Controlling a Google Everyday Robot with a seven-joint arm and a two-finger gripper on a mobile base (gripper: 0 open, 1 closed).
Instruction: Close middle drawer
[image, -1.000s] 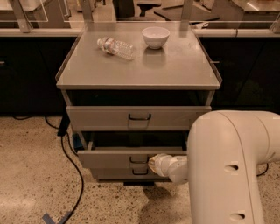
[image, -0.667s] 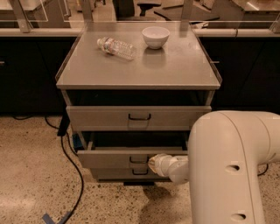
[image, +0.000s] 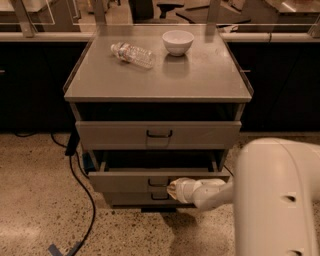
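Observation:
The middle drawer's handle (image: 157, 183) is at my gripper, and the open space (image: 150, 161) behind it is clear. I keep pushing the drawer in until it is shut, then let go.
The grey metal cabinet has three drawers. The middle drawer (image: 130, 181) is pulled out a little, its low front panel showing a small dark bar handle (image: 158, 183) at centre. The top drawer (image: 115, 134) is nearly closed and the bottom drawer (image: 125, 199) sits just under the middle one. My white gripper (image: 172, 188) is at the middle drawer's front panel, just right of its handle, on the end of my white arm (image: 275, 200) that fills the lower right.
On the cabinet top (image: 200, 75) lie a clear plastic bottle (image: 132, 54) on its side and a white bowl (image: 178, 42). A black cable (image: 80, 195) runs down the speckled floor at the cabinet's left. Dark counters stand behind.

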